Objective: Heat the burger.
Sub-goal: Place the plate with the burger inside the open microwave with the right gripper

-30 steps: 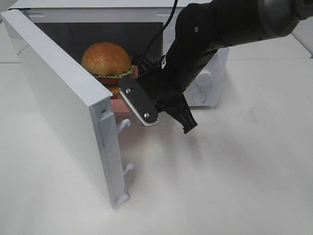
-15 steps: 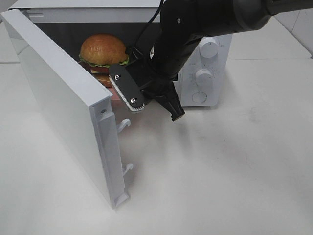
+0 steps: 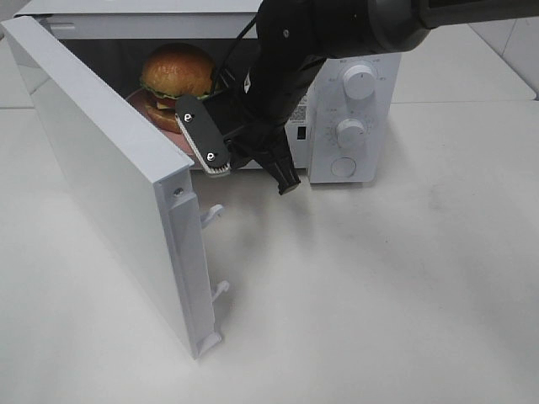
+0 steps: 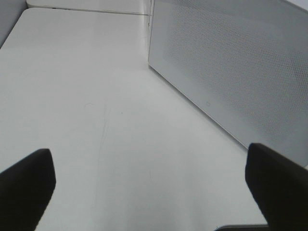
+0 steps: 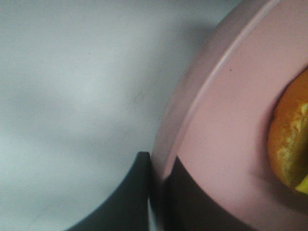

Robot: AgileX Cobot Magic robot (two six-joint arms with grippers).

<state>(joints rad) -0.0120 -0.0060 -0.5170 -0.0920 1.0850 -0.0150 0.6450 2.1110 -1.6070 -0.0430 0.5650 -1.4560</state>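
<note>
The pink plate is held at its near rim by the fingers, and the microwave's opening is open. My right gripper should now move the plate inward until it sits inside.
The burger, with a golden-brown bun and green lettuce, sits on a pink plate in the open mouth of the white microwave. My right arm reaches down to the plate's near side. In the right wrist view my right gripper is shut on the rim of the plate. The bun's edge shows at the side of that view. My left gripper is open over bare table beside a white perforated panel and holds nothing.
The microwave door stands wide open and juts toward the front left, with two latch hooks on its edge. The control panel has two knobs and sits to the right of the cavity. The white table spreads around the microwave.
My right arm has carried the plate and burger back and deeper into the microwave opening. More of the control panel now shows.
</note>
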